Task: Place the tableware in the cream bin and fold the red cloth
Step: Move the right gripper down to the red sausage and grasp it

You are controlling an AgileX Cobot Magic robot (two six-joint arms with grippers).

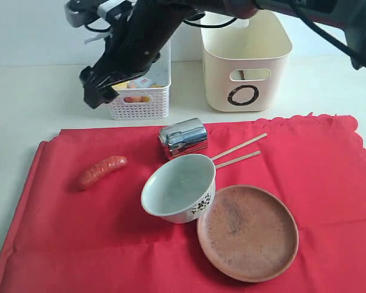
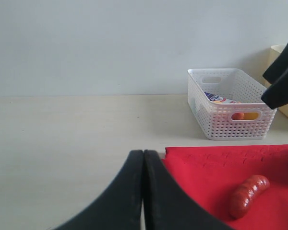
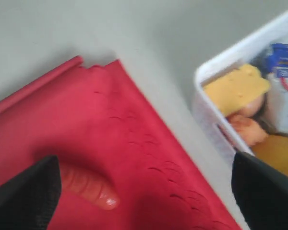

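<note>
The robot's right gripper should keep going down with open fingers, as the sausage is lying clear [image 1: 118,162] of the steel cup and the bowl, and close around the sausage's middle [image 1: 102,172].
The red cloth [image 1: 67,238] lies spread on the table. On it rest a steel cup [image 1: 183,138] on its side, a flower-print bowl [image 1: 180,188], a brown clay plate [image 1: 247,232] and two chopsticks [image 1: 238,148]. The cream bin [image 1: 247,58] stands behind the cloth. My right gripper [image 1: 107,85] reaches across to the left. It hangs open and empty above the cloth's far left corner [image 3: 134,143], beside the white basket, and a sausage [image 3: 86,184] lies under it [image 3: 144,196]. My left gripper [image 2: 143,153] is shut on nothing, high over bare table beside the cloth [image 2: 221,167]. It does not show in the exterior view.
A white perforated basket [image 1: 140,97] left of the cream bin holds a cheese wedge [image 3: 235,88], a milk carton [image 3: 283,81] and other food. The sausage [image 1: 102,171] lies on the left part of the cloth. Bare table [image 2: 62,143] lies left of the cloth.
</note>
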